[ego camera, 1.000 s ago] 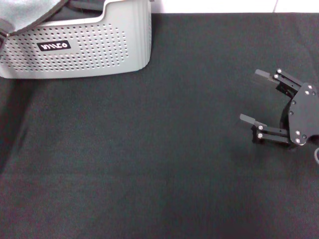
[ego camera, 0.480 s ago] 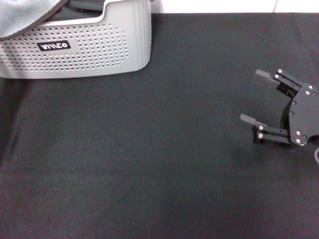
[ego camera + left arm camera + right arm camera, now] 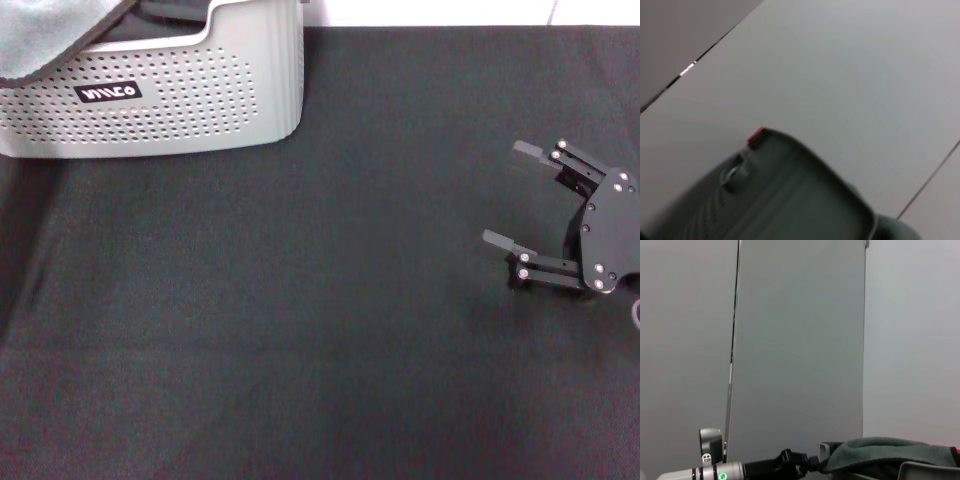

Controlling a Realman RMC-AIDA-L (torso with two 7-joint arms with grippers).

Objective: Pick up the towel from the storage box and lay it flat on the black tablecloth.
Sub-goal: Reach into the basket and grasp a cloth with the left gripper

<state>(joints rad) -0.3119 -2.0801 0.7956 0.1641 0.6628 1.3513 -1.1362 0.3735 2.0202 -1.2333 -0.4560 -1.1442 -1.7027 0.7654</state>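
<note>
My left gripper's fingers get to only the towel's near edge [image 3: 826, 467]. Next, I open them, move farther onto the part of the towel hanging over the storage box [image 3: 20, 62] and grip there before I lift.
The towel [image 3: 40, 35], grey with a black trimmed edge, hangs over the far left corner of the storage box [image 3: 180, 110], a light grey perforated basket with a black label. In the right wrist view the towel [image 3: 880, 452] bulges above the box rim [image 3: 927, 471], and its end runs into my left gripper [image 3: 807, 462], which is shut on it. The left gripper is outside the head view. My right gripper [image 3: 500, 193] hovers open and idle at the right above the black tablecloth [image 3: 300, 300].
The tablecloth covers the whole table in front of the box. A white wall lies behind the table's far edge. The left wrist view shows only a blurred dark grey shape [image 3: 790, 200] against a pale wall.
The towel's black edge at the box's left corner has shifted and now covers more of that corner than a second ago. The right gripper has not moved.
</note>
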